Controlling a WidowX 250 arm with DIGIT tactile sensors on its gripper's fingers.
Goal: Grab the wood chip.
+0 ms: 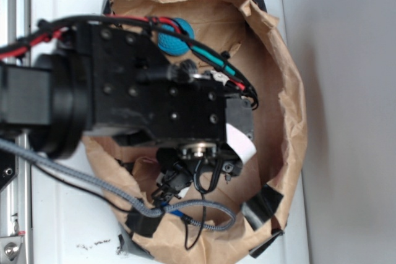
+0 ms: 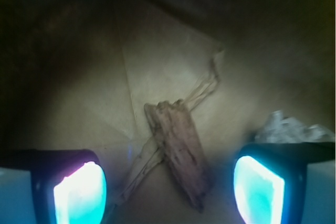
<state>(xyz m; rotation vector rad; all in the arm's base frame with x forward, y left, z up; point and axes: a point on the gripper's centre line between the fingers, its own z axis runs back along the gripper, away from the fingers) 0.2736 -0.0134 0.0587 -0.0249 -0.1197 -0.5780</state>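
The pale paper strand (image 2: 203,92) goes under the wood chip (image 2: 180,148), so when I lift the wood chip, it will come loose and the paper strand will stay behind.
The wood chip (image 2: 179,148), a rough brown grainy sliver with jagged ends, lies flat on the brown paper floor of the bag (image 2: 168,66), crossing a pale twisted paper strand (image 2: 144,163). My gripper (image 2: 170,190) is open, just above the chip, its two glowing teal fingers (image 2: 81,195) standing wide apart on either side of the chip's near end. Neither pad touches the chip. In the exterior view the black arm (image 1: 154,97) reaches down into the paper bag (image 1: 288,109) and hides the chip and the fingers.
A crumpled white paper wad (image 2: 289,128) lies just beyond the right finger. A teal ball (image 1: 175,35) rests at the bag's far side, partly behind the arm's cables. The bag's paper walls rise all round on the white table (image 1: 346,122).
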